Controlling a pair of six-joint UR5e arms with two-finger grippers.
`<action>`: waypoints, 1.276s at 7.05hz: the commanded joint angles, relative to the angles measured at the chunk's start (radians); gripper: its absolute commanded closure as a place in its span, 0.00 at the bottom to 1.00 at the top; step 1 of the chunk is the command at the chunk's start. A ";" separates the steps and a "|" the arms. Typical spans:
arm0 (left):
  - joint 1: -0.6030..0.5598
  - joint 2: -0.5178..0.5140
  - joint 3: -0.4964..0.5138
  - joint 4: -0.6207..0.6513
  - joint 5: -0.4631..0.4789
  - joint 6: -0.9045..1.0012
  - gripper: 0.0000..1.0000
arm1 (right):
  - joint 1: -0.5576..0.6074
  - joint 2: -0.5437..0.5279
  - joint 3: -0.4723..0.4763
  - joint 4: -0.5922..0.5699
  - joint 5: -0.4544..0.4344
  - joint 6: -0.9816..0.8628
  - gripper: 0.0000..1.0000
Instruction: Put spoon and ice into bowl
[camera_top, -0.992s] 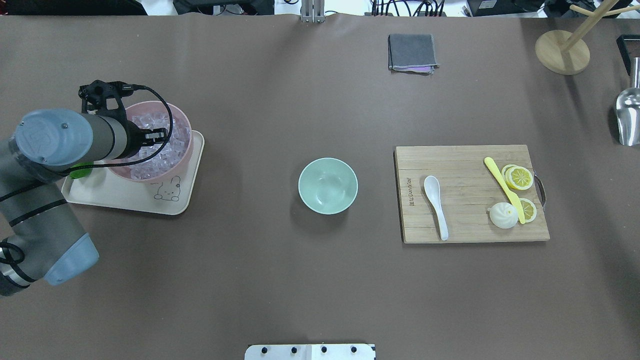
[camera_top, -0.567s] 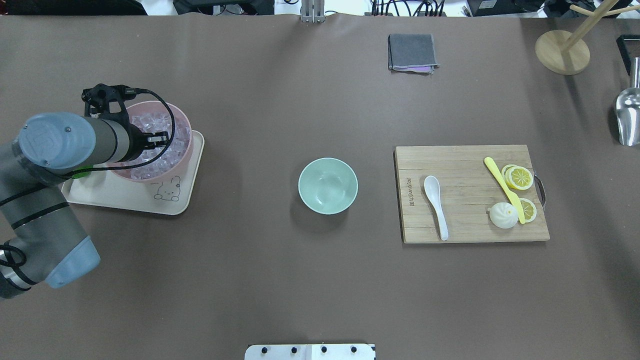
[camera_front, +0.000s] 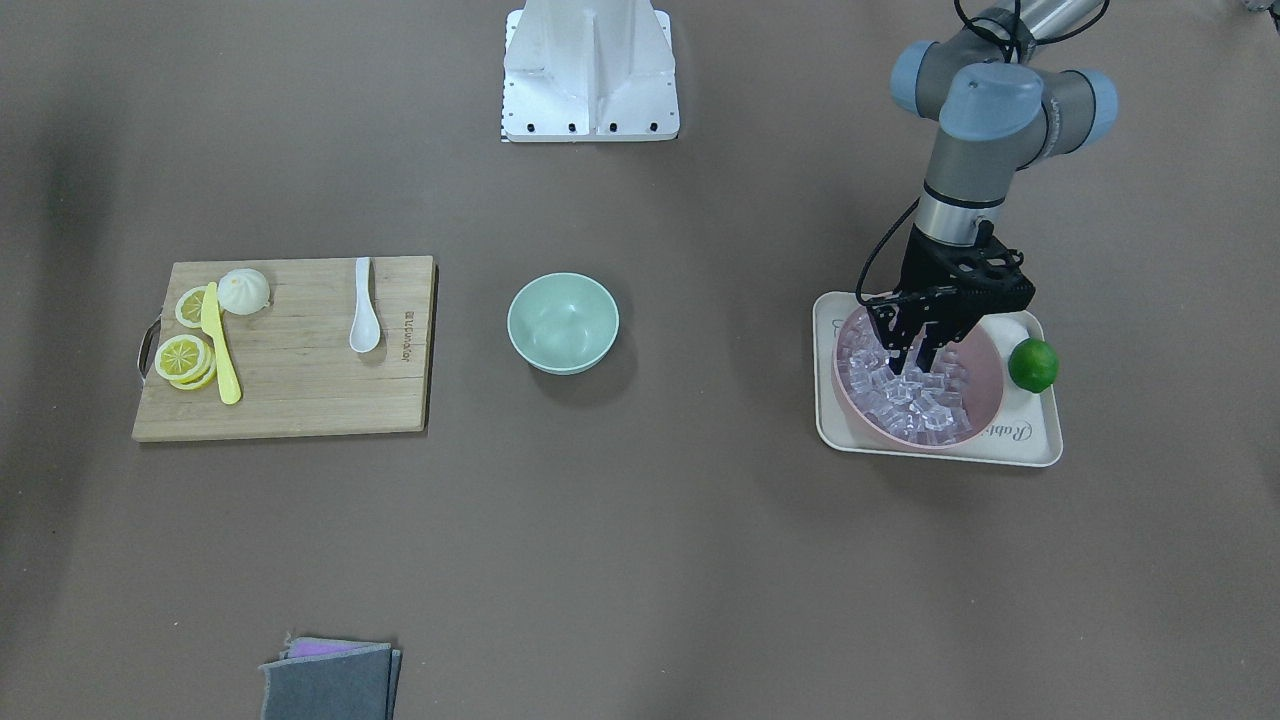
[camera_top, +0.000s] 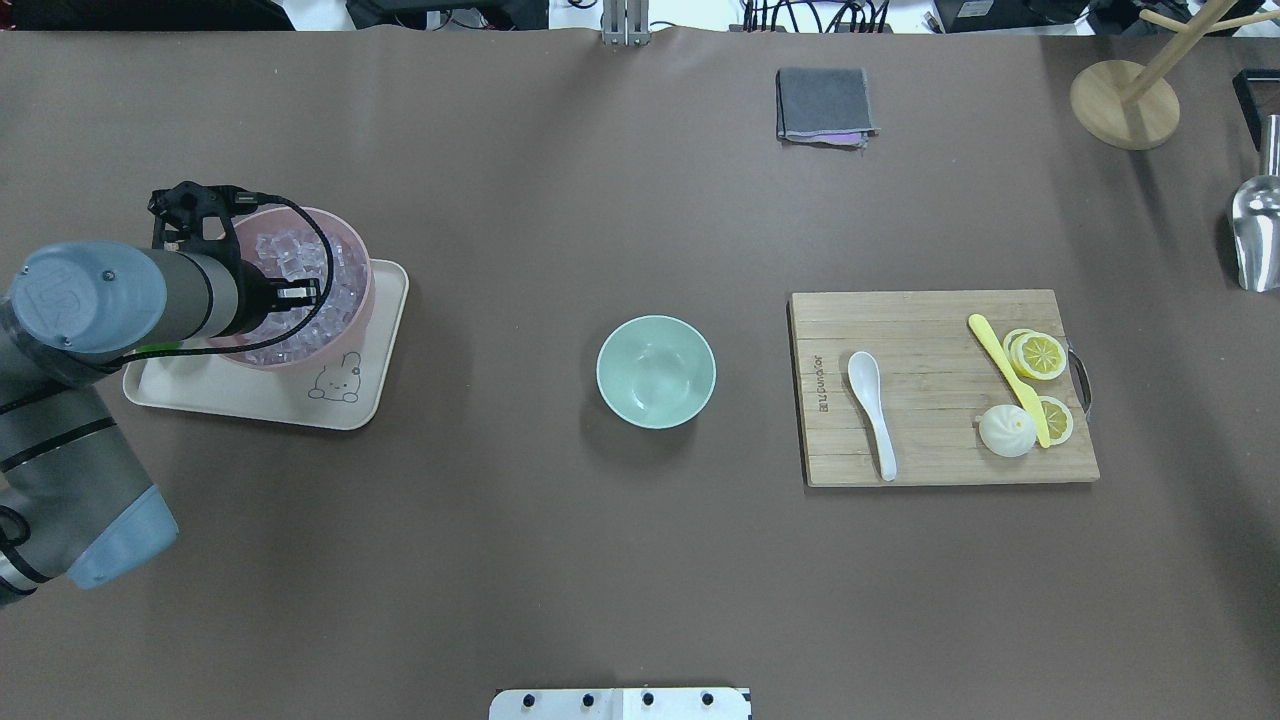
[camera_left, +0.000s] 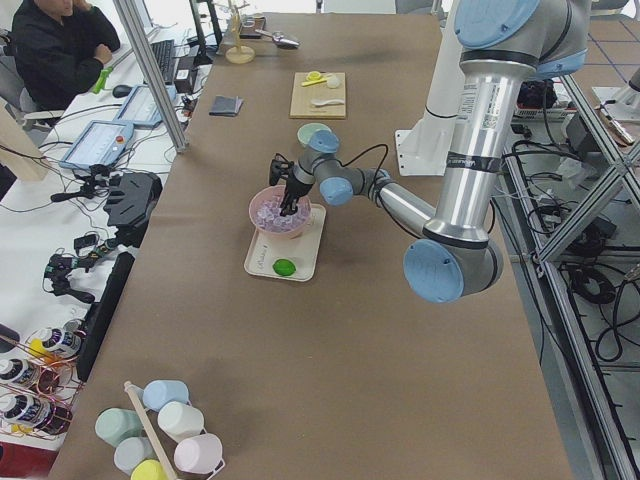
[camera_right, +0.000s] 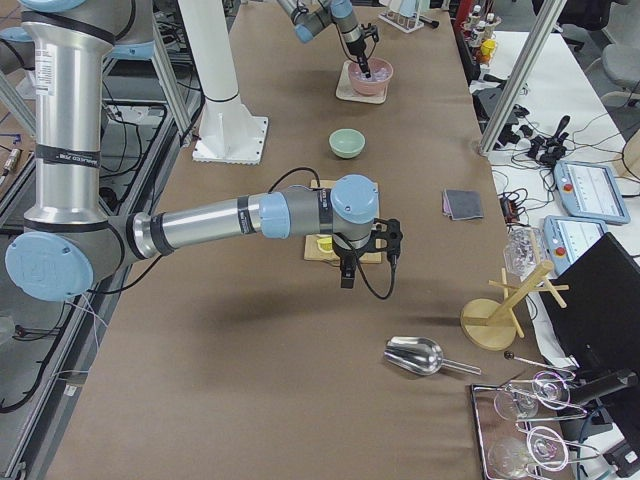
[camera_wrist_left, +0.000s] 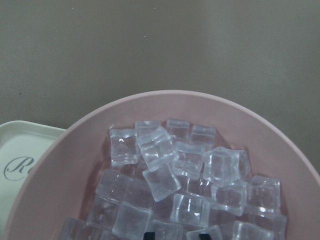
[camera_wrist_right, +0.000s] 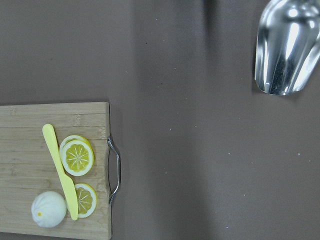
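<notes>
My left gripper has the end of one finger over the top of an ice cube (camera_wrist_left: 209, 231). It should rise, shift and straddle a single cube before closing.
The white spoon (camera_top: 870, 400) lies on the wooden cutting board (camera_top: 940, 450); it also shows in the front view (camera_front: 363, 320). The mint-green bowl (camera_top: 656, 372) stands empty mid-table, seen too in the front view (camera_front: 562, 322). Ice cubes (camera_front: 925, 410) fill a pink bowl (camera_front: 985, 385). My left gripper (camera_front: 912, 368) points down into that ice with its jaws apart. In the left wrist view the bowl of ice (camera_wrist_left: 160, 150) fills the lower part of the frame and two fingertips (camera_wrist_left: 148, 234) show at the bottom edge. My right gripper (camera_right: 345, 278) hovers over the bare table beside the board; it is wide open.
The pink bowl (camera_top: 360, 300) sits on a cream tray (camera_top: 250, 395) with a lime (camera_front: 1033, 364). A yellow knife (camera_top: 1005, 375), lemon slices and a bun lie on the board. A grey cloth (camera_top: 825, 103), a wooden stand (camera_top: 1125, 105) and a metal scoop (camera_top: 1255, 235) lie far right.
My left arm has drawn back toward the view's left and the gripper has sunk lower into the ice in the pink bowl. Spoon and mint bowl have not moved.
</notes>
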 joint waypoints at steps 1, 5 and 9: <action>0.000 -0.005 -0.003 -0.004 -0.001 0.001 0.80 | 0.000 0.004 -0.001 0.000 0.000 0.000 0.00; -0.003 0.007 -0.057 0.005 -0.023 0.015 0.90 | 0.000 0.011 -0.002 0.000 0.000 0.009 0.00; -0.032 0.013 -0.037 0.005 -0.056 0.121 0.27 | -0.002 0.013 -0.011 0.000 0.011 0.009 0.00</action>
